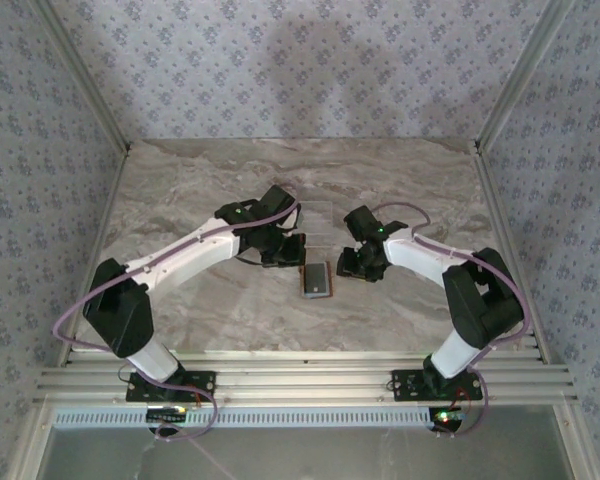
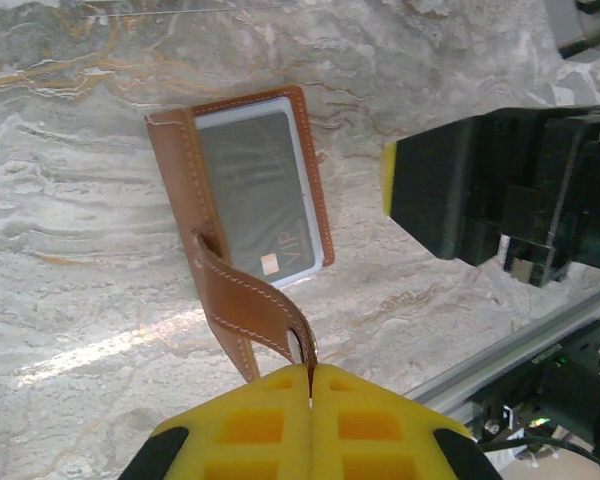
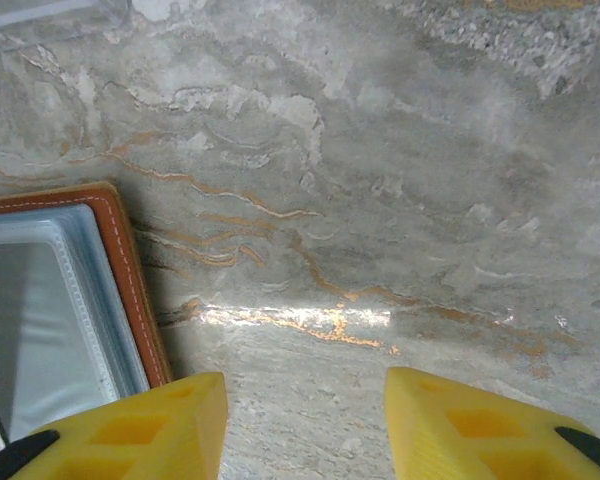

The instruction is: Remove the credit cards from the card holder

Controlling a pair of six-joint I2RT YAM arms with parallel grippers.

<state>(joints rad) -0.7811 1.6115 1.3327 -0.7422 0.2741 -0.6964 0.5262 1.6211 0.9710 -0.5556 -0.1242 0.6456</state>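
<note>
My right gripper should hold the card holder's pocket (image 2: 288, 205) still before my left gripper takes the cover, because my left gripper has hold of the flap's end while the card holder's cover stands half open (image 2: 182, 190).
The brown leather card holder (image 2: 180, 170) lies open on the marble table, a curled leather flap (image 2: 250, 300) rising from it. My left gripper (image 2: 311, 372) is shut on the end of that flap. A dark grey credit card (image 2: 255, 185) with pale lettering sits inside the clear inner pocket. From above, the card holder (image 1: 316, 281) lies between my left gripper (image 1: 292, 255) and my right gripper (image 1: 352, 265). My right gripper (image 3: 305, 400) is open over bare table, just right of the card holder's edge (image 3: 130, 270), with nothing between its fingers.
A clear plastic sheet (image 1: 320, 210) lies on the table behind the card holder, and its corner (image 3: 50, 15) shows in the right wrist view. The aluminium rail (image 1: 300, 380) runs along the near edge. Patterned walls enclose the table.
</note>
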